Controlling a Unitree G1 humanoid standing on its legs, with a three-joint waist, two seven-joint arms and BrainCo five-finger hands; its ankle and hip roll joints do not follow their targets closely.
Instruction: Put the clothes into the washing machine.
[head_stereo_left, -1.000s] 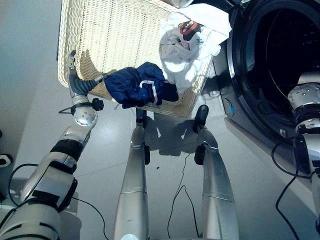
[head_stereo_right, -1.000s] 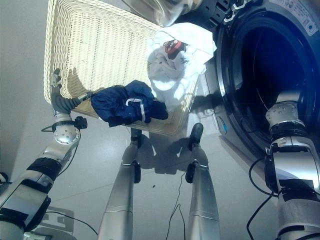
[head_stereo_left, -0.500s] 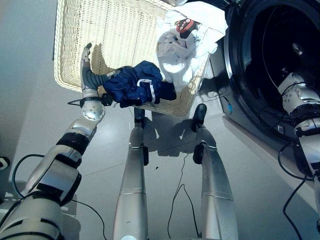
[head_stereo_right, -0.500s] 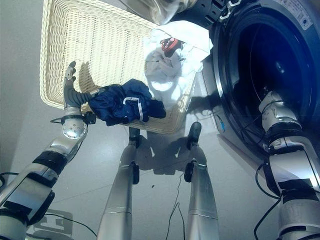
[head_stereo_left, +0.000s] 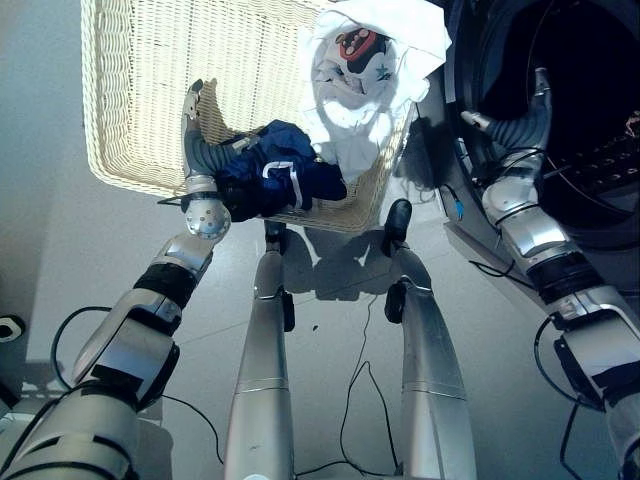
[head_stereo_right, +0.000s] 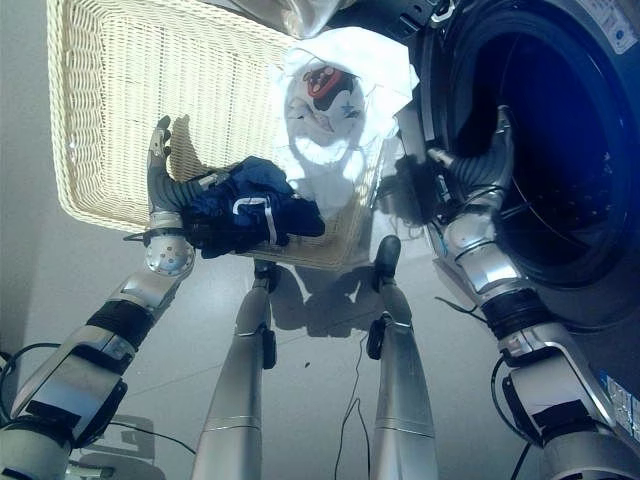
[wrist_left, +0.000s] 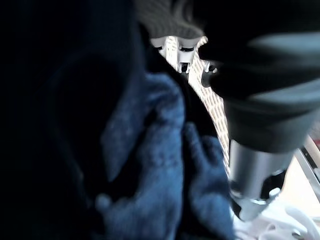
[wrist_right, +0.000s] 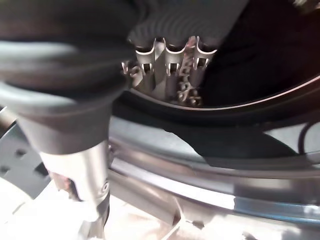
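I expect one end of the cloth to trail outside the drum when I carry it in, because the white cloth (head_stereo_left: 355, 112) has a loose flap spread over the basket's rim.
A navy garment with a white band (head_stereo_left: 285, 180) lies on the near rim of the wicker basket (head_stereo_left: 140, 90). My left hand (head_stereo_left: 204, 150) is against its left side, fingers pointing away from me over the basket, thumb reaching right over the cloth; the blue cloth (wrist_left: 150, 165) shows close up in the left wrist view. White clothes with a red and black print (head_stereo_left: 372, 62) hang over the basket's right corner. My right hand (head_stereo_left: 518, 122) is open at the left rim of the washing machine's dark drum opening (head_stereo_right: 565, 150), fingers (wrist_right: 165, 62) straight and holding nothing.
The basket stands on the grey floor directly left of the washer's front (head_stereo_left: 450, 200). The drum's metal rim (wrist_right: 210, 165) runs close under the right hand. Bare floor (head_stereo_left: 60, 260) lies left of the basket.
My left hand has moved right along the basket's near rim up to the navy garment. My right hand has swung left to the drum's rim. The camera has shifted too.
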